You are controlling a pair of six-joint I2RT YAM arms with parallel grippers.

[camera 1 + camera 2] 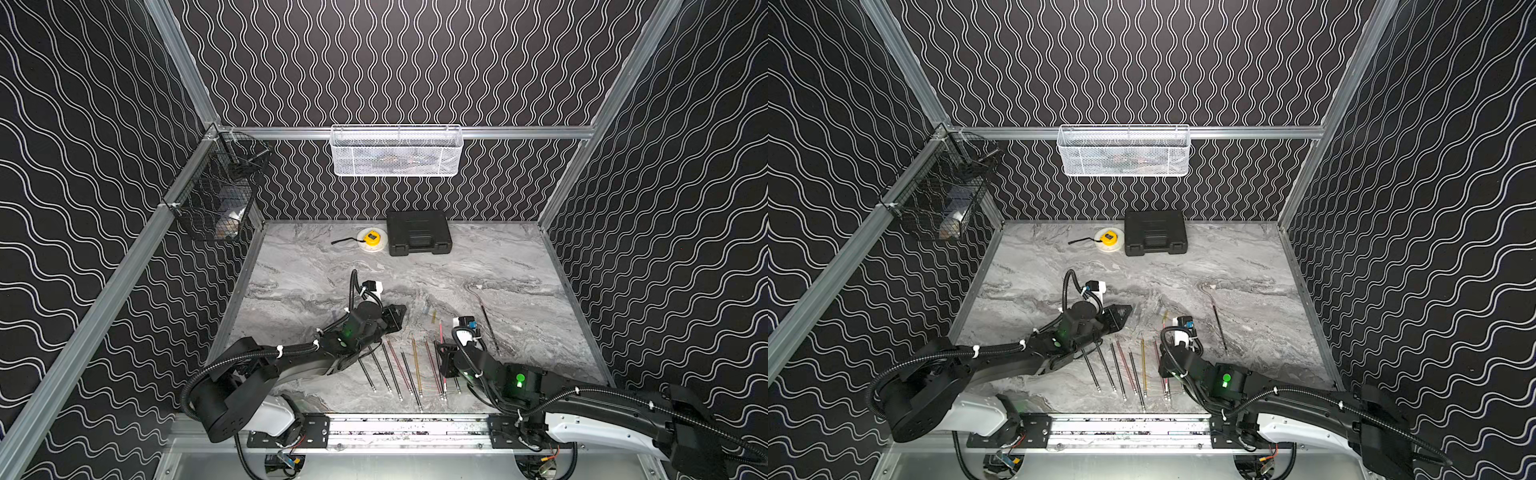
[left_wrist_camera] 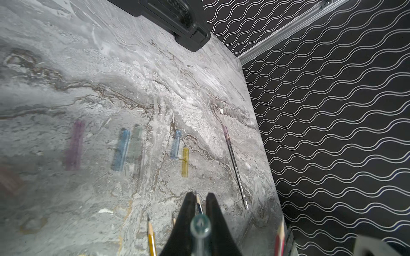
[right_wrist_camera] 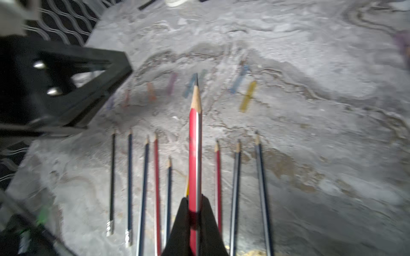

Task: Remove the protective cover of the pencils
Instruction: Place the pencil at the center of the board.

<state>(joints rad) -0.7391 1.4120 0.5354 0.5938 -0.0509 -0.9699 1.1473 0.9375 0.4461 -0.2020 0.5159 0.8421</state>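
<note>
The held red pencil (image 3: 195,102) is uncovered and points like the other pencils, so the robot's right gripper should keep going to the open space (image 3: 309,209) beside them and let it go there.
My left gripper (image 2: 200,196) is shut on a clear, pale green protective cover (image 2: 200,223), seen end-on between its jaws. It hovers over the table past the pencils' tips in both top views (image 1: 395,318) (image 1: 1119,316). Shut on a bare red pencil (image 3: 195,155), my right gripper (image 3: 195,199) holds it point forward above the row of pencils (image 1: 399,370). Several loose covers lie on the marble beyond the row, among them purple (image 2: 75,145), blue (image 2: 121,150) and yellow (image 2: 185,162). One black pencil (image 2: 235,166) lies apart at the right with a purplish cover (image 2: 226,130) on its tip.
A black case (image 1: 419,232) and a yellow tape measure (image 1: 370,239) sit at the back of the table. A white mesh basket (image 1: 397,151) hangs on the back rail and a black wire basket (image 1: 220,191) on the left rail. Patterned walls enclose three sides.
</note>
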